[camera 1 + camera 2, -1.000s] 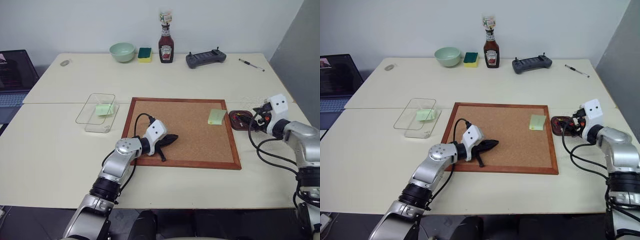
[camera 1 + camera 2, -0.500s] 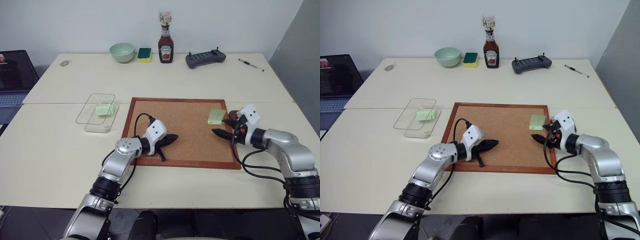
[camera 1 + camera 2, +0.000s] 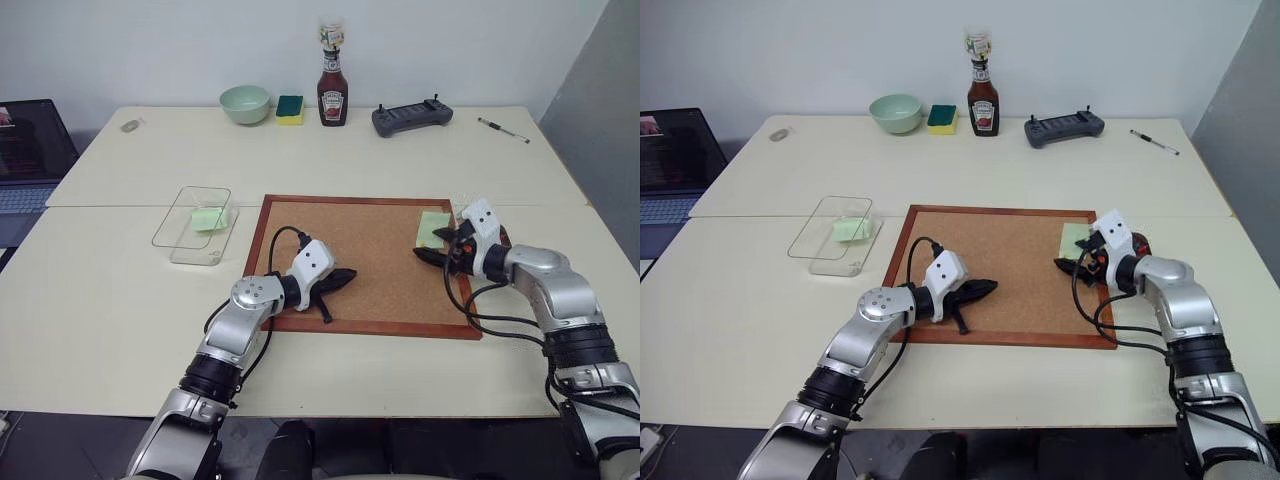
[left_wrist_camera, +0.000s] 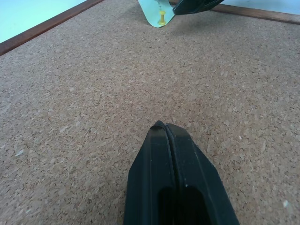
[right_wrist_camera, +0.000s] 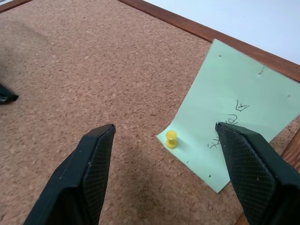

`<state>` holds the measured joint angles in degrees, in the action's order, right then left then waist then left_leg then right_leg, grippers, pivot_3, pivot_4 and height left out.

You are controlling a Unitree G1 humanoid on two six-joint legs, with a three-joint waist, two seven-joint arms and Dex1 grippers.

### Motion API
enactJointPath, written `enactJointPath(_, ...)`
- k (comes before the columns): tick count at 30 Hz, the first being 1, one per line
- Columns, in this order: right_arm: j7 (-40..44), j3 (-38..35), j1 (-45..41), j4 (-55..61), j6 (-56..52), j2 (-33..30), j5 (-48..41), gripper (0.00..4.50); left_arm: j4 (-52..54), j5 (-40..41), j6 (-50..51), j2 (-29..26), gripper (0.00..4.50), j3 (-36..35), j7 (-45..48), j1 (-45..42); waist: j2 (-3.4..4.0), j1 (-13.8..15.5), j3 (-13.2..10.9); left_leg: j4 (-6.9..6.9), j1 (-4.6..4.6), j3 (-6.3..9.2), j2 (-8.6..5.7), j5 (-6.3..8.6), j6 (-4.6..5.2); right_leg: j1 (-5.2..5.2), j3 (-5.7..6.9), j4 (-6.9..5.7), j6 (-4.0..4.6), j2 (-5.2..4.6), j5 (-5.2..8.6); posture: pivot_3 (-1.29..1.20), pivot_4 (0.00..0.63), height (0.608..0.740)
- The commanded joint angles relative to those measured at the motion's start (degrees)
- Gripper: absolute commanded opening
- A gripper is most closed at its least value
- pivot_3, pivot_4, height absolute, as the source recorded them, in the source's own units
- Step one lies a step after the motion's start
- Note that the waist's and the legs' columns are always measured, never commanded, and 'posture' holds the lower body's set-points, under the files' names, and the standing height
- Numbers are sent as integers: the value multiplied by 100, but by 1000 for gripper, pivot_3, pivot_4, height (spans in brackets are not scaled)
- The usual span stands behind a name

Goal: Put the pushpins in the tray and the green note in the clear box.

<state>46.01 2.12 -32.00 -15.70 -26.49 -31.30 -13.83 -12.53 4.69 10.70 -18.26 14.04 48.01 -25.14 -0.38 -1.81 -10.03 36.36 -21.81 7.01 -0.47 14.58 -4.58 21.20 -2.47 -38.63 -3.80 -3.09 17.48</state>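
Observation:
I see the yellow pushpin (image 5: 171,139) stuck through the green note's corner (image 3: 432,228) and other holes empty, so the green note will come along when I pull the pushpin.
A pale green note (image 5: 234,110) lies on the cork board (image 3: 360,250) near its right edge. A yellow pushpin (image 5: 171,139) holds its near corner. My right gripper (image 5: 165,126) hovers open just above that pin, one finger on each side of it. The dark reddish tray (image 3: 1138,241) sits just right of the board, mostly hidden behind my right hand. The clear box (image 3: 183,238) stands left of the board with another green note (image 3: 208,218) in it. My left gripper (image 3: 345,275) rests shut on the board's left half, holding nothing.
Along the table's far edge stand a mint bowl (image 3: 245,103), a sponge (image 3: 290,108), a ketchup bottle (image 3: 332,90), a black controller (image 3: 411,117) and a pen (image 3: 502,129). A laptop (image 3: 25,150) sits at the far left.
My right gripper has swung left from over the tray to the note on the cork board, staying open. The left arm has not moved.

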Motion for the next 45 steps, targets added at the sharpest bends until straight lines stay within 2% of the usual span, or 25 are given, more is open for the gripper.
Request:
enactJointPath(1, 18, -4, -227, -186, 297, 26, 133, 3609, -228, -164, 186, -4, 0, 284, 75, 264, 0, 0, 0, 0, -1, 0, -1, 0, 0, 0, 0, 0, 0, 0, 0, 0, 150, 740)
enactJointPath(11, -20, 33, -318, -458, 508, 115, 340, 1996, -166, -158, 211, -47, 0, 270, 76, 311, 0, -5, 0, 0, 0, 0, 0, 0, 0, 2, 0, -1, 0, 0, 0, 0, 150, 740)
enactJointPath(12, -23, 34, -323, -466, 517, 116, 353, 1672, -162, -160, 212, -47, 0, 272, 75, 314, 0, -5, 0, 0, 0, 0, 0, 0, 0, 2, 0, -1, 0, 0, 0, 0, 150, 740)
enactJointPath(18, -3, -23, -306, -395, 475, 100, 341, 507, -150, -172, 210, -53, 0, 290, 80, 319, 0, -6, 0, 0, 0, 1, 1, 0, 0, 2, 0, -1, 0, 0, 0, 0, 150, 740)
enactJointPath(21, 27, -65, -277, -302, 411, 67, 296, 76, -143, -180, 211, -58, 0, 301, 90, 314, 0, -7, 0, 0, -1, 0, 0, 0, 0, 3, -1, -1, 0, 0, 0, 0, 150, 740)
enactJointPath(37, 158, -216, -162, 684, 40, -68, -36, 76, -222, -191, 274, -27, 0, 309, 68, 270, 0, -7, 0, 0, -2, 0, 1, 0, 0, 5, -1, -2, 0, 0, 0, 0, 150, 740)
enactJointPath(45, 385, 51, -40, 1240, 133, -276, 131, 76, -214, 103, 520, 133, 0, -101, -146, 22, 0, 6, 0, 1, -3, 1, -1, 0, 0, 3, 0, -2, 0, -1, 0, 0, 150, 740)
